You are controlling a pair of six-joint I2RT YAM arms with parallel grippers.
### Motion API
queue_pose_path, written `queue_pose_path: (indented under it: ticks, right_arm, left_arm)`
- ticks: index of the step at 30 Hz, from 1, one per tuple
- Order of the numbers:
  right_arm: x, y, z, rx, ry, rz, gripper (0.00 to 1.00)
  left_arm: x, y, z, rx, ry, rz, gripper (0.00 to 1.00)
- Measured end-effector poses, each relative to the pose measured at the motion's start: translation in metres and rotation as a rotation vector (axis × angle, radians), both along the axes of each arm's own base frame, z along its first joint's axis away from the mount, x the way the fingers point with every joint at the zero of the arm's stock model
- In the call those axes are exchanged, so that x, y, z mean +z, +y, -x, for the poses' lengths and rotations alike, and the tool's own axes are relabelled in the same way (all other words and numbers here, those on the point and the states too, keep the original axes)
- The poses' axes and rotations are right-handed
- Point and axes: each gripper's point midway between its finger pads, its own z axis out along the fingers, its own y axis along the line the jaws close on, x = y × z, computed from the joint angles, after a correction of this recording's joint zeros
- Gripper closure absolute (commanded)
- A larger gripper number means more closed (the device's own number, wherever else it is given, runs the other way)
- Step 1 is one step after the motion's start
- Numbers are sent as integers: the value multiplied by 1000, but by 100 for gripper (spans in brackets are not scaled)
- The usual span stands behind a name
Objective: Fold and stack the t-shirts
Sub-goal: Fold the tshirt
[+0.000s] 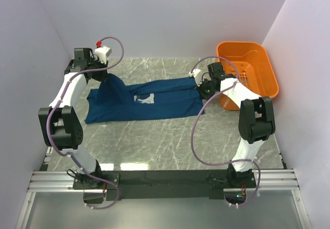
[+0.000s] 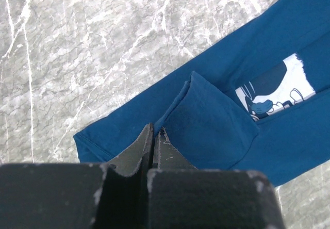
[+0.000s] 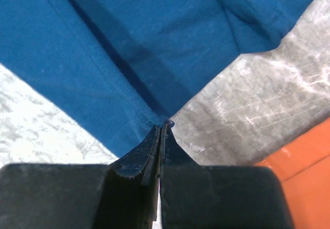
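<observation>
The held fold (image 1: 115, 91) hangs over the t-shirt close to its far edge (image 2: 172, 76), so the robot's left gripper should go on going down until the fold rests there, and then let go.
One dark navy t-shirt (image 1: 165, 102) lies stretched left to right across the marble table, its pale print (image 1: 145, 98) partly covered by a fold. My left gripper (image 1: 105, 78) is shut on the t-shirt's left part and holds a peak of cloth up off the table. In the left wrist view the closed tips (image 2: 156, 131) pinch a fold of the t-shirt (image 2: 206, 120), with the print (image 2: 278, 92) beyond. My right gripper (image 1: 200, 86) is shut on the t-shirt's right end. In the right wrist view its tips (image 3: 164, 126) clamp a hemmed corner of the t-shirt (image 3: 129, 43).
An orange plastic basket (image 1: 258, 59) stands at the back right, close behind the right arm; its edge (image 3: 304, 172) shows in the right wrist view. White walls close in the table on the left, back and right. Bare marble (image 1: 170, 141) lies in front of the shirt.
</observation>
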Motion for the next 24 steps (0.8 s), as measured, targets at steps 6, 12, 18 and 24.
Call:
queue_pose_path:
  ticks: [6,12,18,24]
  right_arm:
    - [1,1,-10,-26,-10,-6,100]
    - [2,1,-14,-39,-16,-6,100]
    - [0,0,-17,-54,-14,-1,100]
    - [-4,-1,-19,-65,-6,5,100]
  left_arm:
    - [-8,3,-3,5,15,-9,100]
    - [-19,4,-5,9,37,-11,100]
    - [-21,7,-7,18,39,-17,100]
    - [-21,8,-7,21,38,-17,100]
